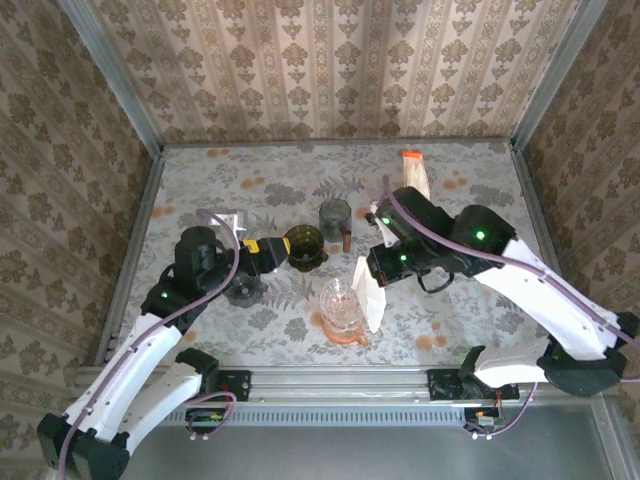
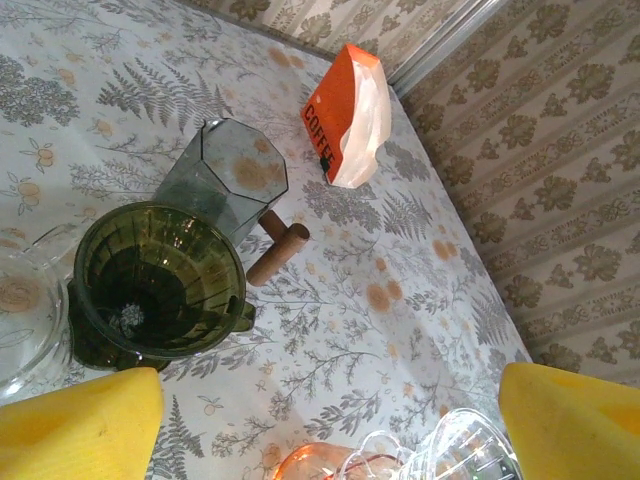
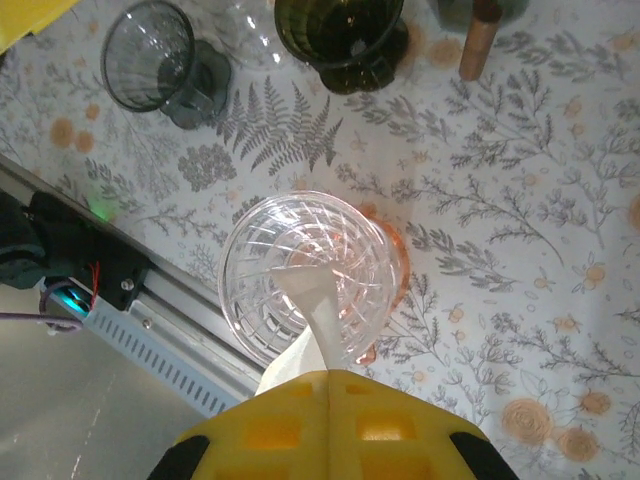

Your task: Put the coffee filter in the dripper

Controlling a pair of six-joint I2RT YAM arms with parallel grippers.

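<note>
The filter hangs slanted [image 1: 370,296] past the dripper's rim, so my right gripper should swing it over the bowl [image 1: 339,298] and my left gripper should steady it there.
The clear cut-glass dripper [image 1: 338,303] [image 3: 305,275] stands on an orange base [image 1: 347,336] near the table's front edge. My right gripper [image 1: 379,272] [image 3: 330,376] is shut on the white paper coffee filter [image 1: 370,292] [image 3: 322,312]. The filter hangs folded, and its lower tip is still outside the dripper's bowl. My left gripper [image 1: 262,254] [image 2: 330,440] is open with nothing between its yellow fingers [image 2: 85,430], hovering left of the clear dripper [image 2: 470,450] and beside a green dripper [image 1: 303,245] [image 2: 160,280].
A smoky grey dripper [image 1: 243,288] [image 3: 150,55] sits at the left. A grey faceted pot [image 1: 335,217] [image 2: 225,175] with a wooden handle [image 2: 278,250] stands behind the green dripper [image 3: 345,35]. An orange coffee bag [image 1: 415,172] [image 2: 345,115] lies at the back, right of centre. The metal rail [image 3: 150,320] borders the front.
</note>
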